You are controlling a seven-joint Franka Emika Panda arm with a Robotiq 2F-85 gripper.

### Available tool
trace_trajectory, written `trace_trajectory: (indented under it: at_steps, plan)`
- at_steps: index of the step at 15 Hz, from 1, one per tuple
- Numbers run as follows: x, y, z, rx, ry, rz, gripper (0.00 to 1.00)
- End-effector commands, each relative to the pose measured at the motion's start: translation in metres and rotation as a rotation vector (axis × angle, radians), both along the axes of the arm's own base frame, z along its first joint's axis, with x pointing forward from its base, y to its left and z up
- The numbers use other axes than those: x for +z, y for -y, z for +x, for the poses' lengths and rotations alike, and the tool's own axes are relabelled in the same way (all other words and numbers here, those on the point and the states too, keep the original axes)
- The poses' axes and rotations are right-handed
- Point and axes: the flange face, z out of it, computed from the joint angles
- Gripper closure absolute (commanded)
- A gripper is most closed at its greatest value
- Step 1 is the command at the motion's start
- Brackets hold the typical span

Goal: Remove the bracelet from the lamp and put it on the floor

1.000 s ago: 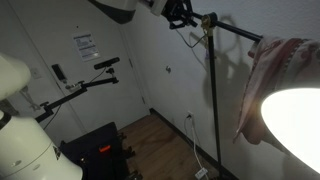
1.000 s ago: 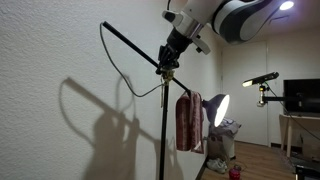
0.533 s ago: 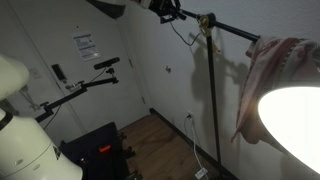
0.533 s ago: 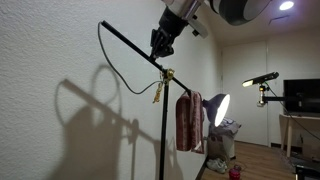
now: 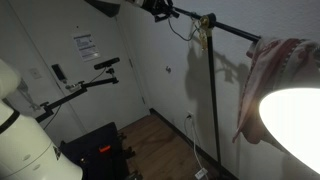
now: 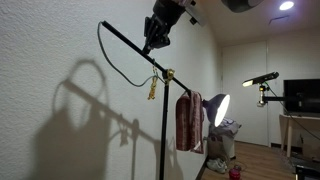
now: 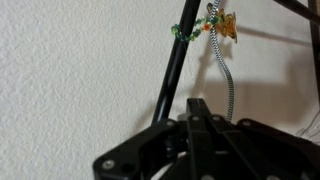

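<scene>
Next, my gripper slides the bracelet along to the boom's loose end (image 6: 103,24) and past it before lowering it, because the bracelet's green beads (image 7: 182,34) go around the boom.
The lamp's black pole (image 5: 212,100) carries a boom arm (image 6: 125,45) with a brass joint (image 6: 168,74) and a glowing white shade (image 5: 296,125). The bracelet (image 6: 153,90), a loop of green beads with an amber charm, dangles from the boom just beside the joint. It also shows in an exterior view (image 5: 201,36). In the wrist view a pale braided strand (image 7: 226,75) hangs by the joint, with the bracelet's green beads around the boom. My gripper (image 6: 157,31) is above the boom, up from the joint, pulling the bracelet along with it. Its fingertips (image 7: 197,104) are pressed together with a thin bit of the bracelet between them.
A pink-and-white cloth (image 5: 272,70) hangs on the boom near the shade. A thin dark cable (image 6: 118,78) sags below the boom. Black jointed camera arms (image 5: 80,92) stand by the white wall. Brown plank floor (image 5: 160,140) lies far below.
My gripper has moved from the brass joint up along the boom, with the bracelet sliding along behind it. The bracelet still hangs on the lamp and has swung slightly.
</scene>
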Motion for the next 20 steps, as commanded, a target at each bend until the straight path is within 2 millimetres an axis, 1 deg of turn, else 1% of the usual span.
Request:
trace_trajectory:
  at_steps: [1, 2, 6, 12, 15, 20]
  plan:
    - [0.001, -0.006, -0.001, 0.012, 0.001, -0.003, 1.0]
    - [0.001, -0.009, -0.002, 0.018, 0.0, -0.001, 0.99]
    - [-0.001, -0.005, 0.0, 0.012, -0.005, 0.001, 0.99]
    - [-0.001, -0.007, 0.0, 0.02, -0.008, -0.006, 1.0]
    - [0.006, -0.029, 0.001, 0.033, -0.011, -0.041, 1.0]
    - [0.022, -0.086, -0.002, 0.11, -0.009, -0.128, 1.0]
